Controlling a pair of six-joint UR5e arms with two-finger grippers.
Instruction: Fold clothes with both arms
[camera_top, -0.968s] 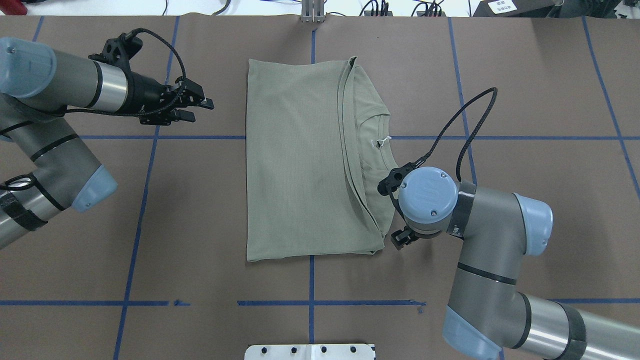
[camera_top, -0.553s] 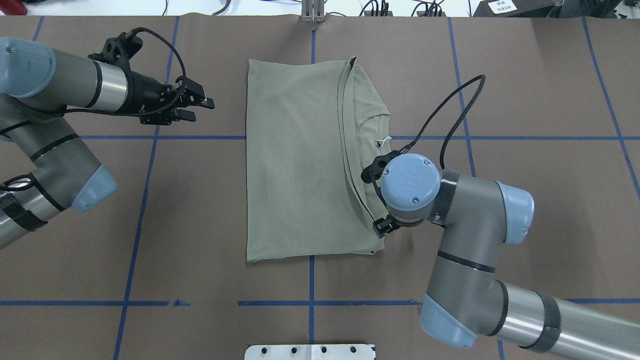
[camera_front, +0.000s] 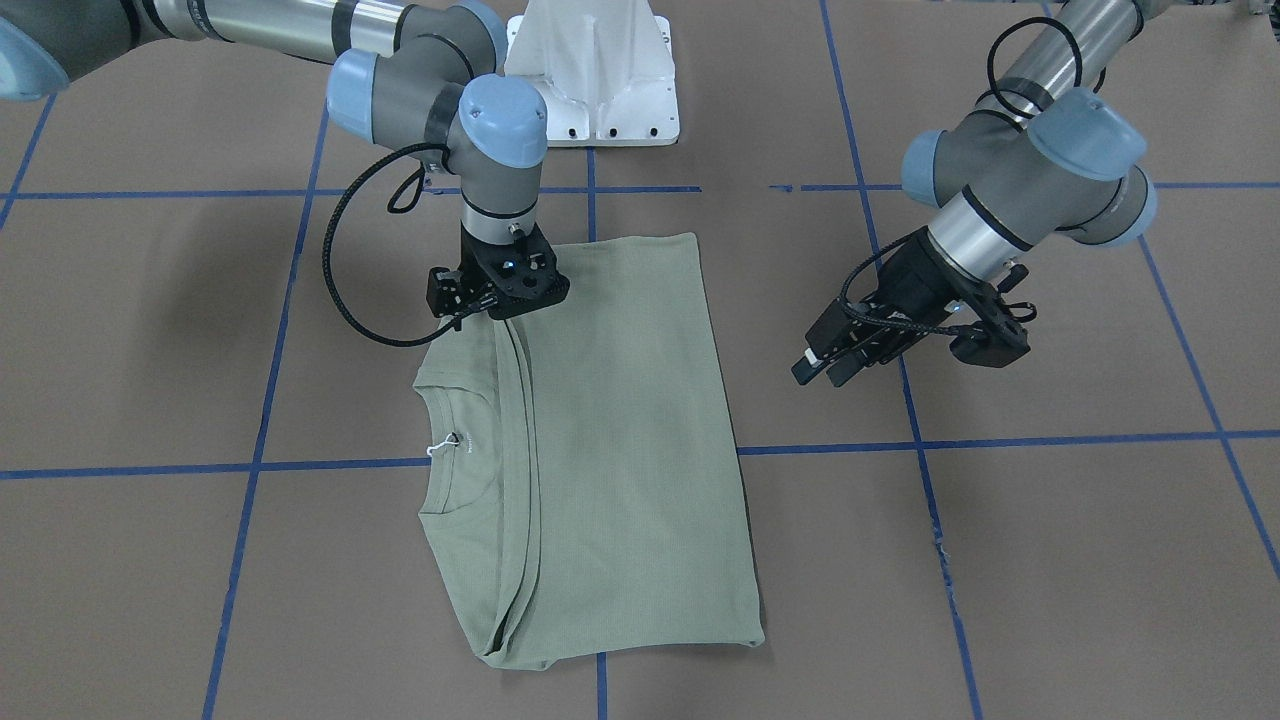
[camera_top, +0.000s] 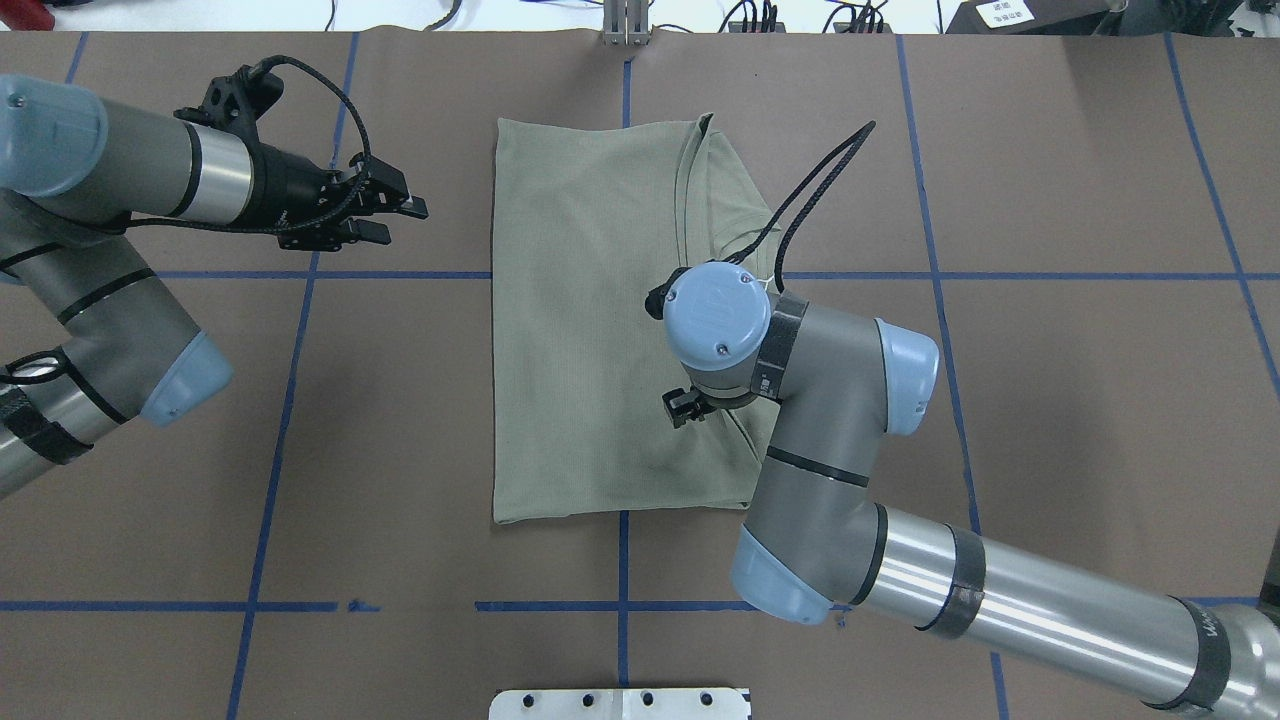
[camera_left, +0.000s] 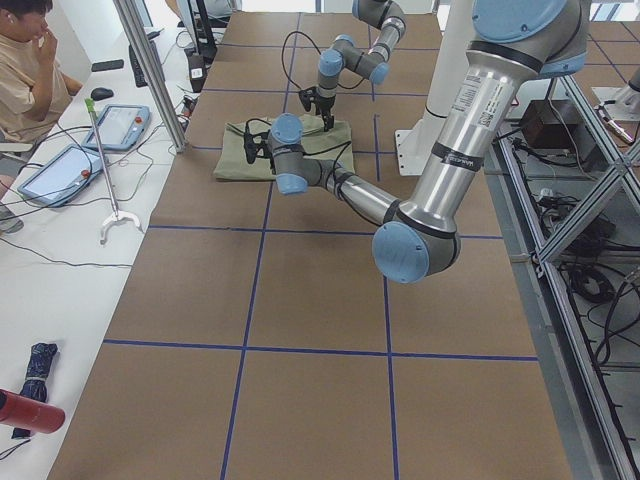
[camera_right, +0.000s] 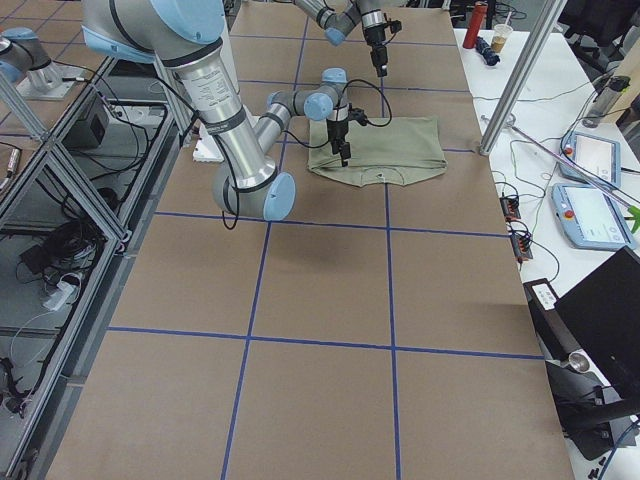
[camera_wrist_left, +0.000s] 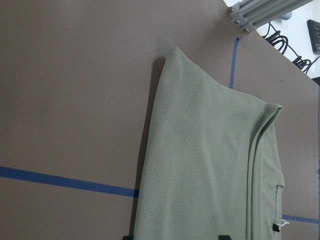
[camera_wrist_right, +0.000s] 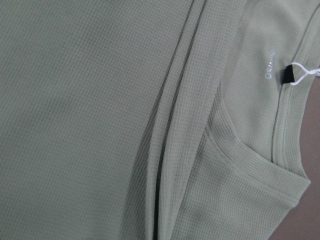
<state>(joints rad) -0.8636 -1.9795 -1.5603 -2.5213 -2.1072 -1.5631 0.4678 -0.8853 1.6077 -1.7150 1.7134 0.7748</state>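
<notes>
The shirt's layered fold (camera_front: 524, 492) is wrinkled and slanted next to the shirt's neckline, so my right gripper should pull the fold toward the neckline (camera_front: 451, 454) until it is straight.
The clothes, one sage-green shirt (camera_top: 590, 330), lie folded in a tall rectangle mid-table, with the neckline and white tag string (camera_front: 440, 445) on the robot's right side. My right arm (camera_top: 830, 400) reaches over the shirt's right half. Its gripper (camera_front: 497, 312) points straight down just above the layered fold near the robot-side edge; its wrist hides the fingers, so I cannot tell their state. The right wrist view shows the fold lines, collar (camera_wrist_right: 280, 150), small logo, black tag with its white string and a bit of brown table. My left gripper (camera_top: 405, 220) hovers open and empty left of the shirt (camera_wrist_left: 210, 165).
Brown paper with blue tape lines (camera_top: 270, 480) covers the table. The white pedestal base (camera_front: 590, 70) stands at the robot-side edge, an aluminium post (camera_top: 625, 25) at the far edge. A person (camera_left: 25, 60) sits at a side desk with tablets.
My right arm has swung left, from beside the shirt's robot-side right corner to over its right half. The left arm and the shirt have stayed put.
</notes>
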